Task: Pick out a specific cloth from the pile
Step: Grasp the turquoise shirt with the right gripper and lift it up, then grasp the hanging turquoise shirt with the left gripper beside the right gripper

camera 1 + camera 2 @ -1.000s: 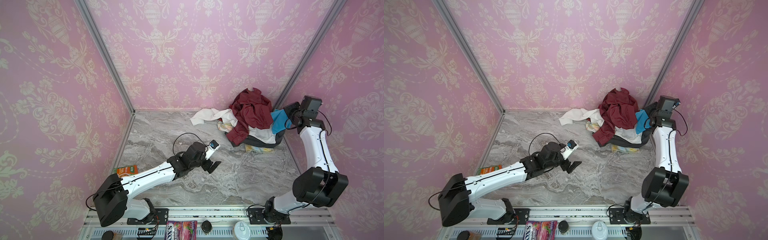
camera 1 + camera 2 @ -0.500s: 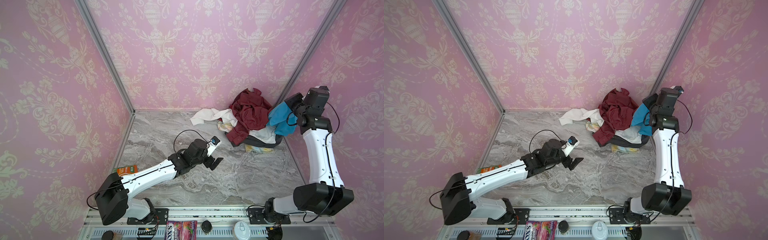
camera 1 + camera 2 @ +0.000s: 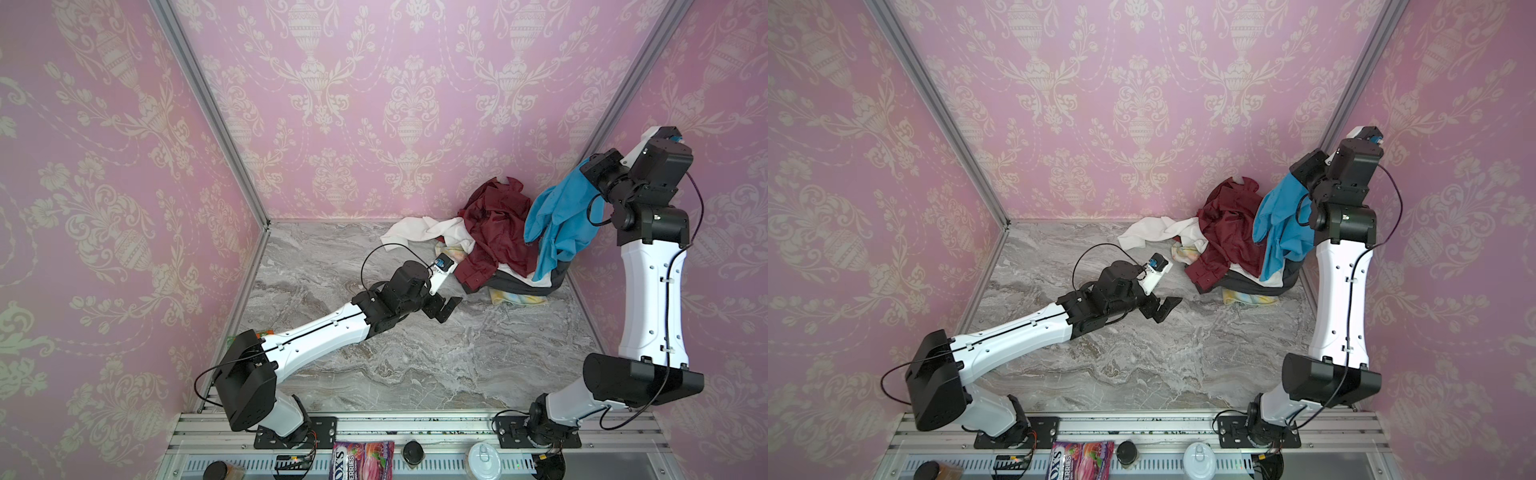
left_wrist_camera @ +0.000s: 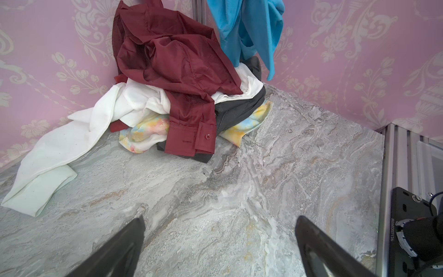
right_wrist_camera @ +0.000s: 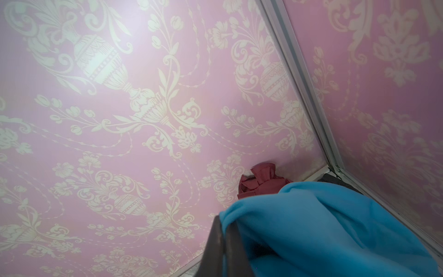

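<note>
The turquoise cloth's upper edge point(image 3: 581, 170) is held high by my right gripper, so my open left gripper should keep moving toward the cloth's hanging part point(image 3: 552, 220) until its fingers close there.
The cloth point(image 3: 557, 220) point(image 3: 1281, 224) is bright turquoise and hangs in the air over the back right corner, with my right gripper point(image 3: 585, 178) point(image 5: 223, 224) shut on its upper edge. Its lower ends dangle down to the top of the pile point(image 3: 498, 257); I cannot tell whether they touch it. The pile holds a maroon shirt point(image 3: 494, 232) point(image 4: 177, 60), white cloths point(image 3: 415, 232) point(image 4: 72, 144), a dark grey garment point(image 4: 237, 110) and a pale yellow cloth point(image 4: 247, 124). My left gripper point(image 3: 446, 309) point(image 4: 220, 220) stands open and empty, well above the marble, in front of the pile.
Pink patterned walls with metal corner posts point(image 3: 623, 83) close in the pile on two sides. An orange packet point(image 3: 249, 334) lies at the table's left edge. A sweets packet point(image 3: 363, 459) and small cans point(image 3: 484, 459) sit on the front rail.
My right arm has risen and drawn the turquoise cloth up out of the pile. The left gripper has edged a little toward the pile and stayed open.
</note>
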`<state>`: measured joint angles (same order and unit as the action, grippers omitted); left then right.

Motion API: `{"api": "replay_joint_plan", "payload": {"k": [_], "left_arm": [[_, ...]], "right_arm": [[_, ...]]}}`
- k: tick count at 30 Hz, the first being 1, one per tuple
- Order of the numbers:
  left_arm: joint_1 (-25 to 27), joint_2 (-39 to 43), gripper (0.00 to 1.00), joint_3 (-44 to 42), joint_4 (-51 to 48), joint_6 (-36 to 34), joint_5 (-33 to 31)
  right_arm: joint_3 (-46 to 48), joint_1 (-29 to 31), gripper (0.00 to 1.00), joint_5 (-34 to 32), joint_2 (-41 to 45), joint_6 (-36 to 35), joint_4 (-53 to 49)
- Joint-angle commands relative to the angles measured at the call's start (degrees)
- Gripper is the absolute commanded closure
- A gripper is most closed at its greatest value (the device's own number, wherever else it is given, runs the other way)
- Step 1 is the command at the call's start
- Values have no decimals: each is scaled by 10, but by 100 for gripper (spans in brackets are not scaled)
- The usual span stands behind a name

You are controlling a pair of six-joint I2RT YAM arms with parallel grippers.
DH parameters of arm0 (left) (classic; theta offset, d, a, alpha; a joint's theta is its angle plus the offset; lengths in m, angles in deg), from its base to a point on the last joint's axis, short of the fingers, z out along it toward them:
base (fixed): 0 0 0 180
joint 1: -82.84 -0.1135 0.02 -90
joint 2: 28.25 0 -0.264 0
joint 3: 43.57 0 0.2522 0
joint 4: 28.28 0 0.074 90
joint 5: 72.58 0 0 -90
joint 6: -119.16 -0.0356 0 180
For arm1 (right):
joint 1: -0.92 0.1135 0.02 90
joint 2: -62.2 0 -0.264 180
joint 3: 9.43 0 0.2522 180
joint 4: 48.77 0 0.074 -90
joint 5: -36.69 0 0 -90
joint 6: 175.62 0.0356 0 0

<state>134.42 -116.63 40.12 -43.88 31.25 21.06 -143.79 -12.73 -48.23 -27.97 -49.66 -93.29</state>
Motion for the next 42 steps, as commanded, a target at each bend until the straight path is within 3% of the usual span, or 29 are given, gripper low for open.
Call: {"api": "replay_joint_plan", "payload": {"k": [1,9,22,38,40,42], "left_arm": [[4,-28,1,53,-1,-20,-14],[4,-104,1,166,21,-29,-23],[3,-194,1,268,127,-21,-23],[5,-358,1,430,231,56,49],[5,-375,3,446,229,50,49],[5,-389,16,459,231,48,47]], "right_arm": [[-53,11,100,36,-2,-13,-1],[-62,56,100,50,27,-33,-2],[57,129,100,42,102,-40,23],[127,166,100,50,116,-26,46],[134,171,100,50,119,-22,50],[141,175,100,54,120,-20,51]]}}
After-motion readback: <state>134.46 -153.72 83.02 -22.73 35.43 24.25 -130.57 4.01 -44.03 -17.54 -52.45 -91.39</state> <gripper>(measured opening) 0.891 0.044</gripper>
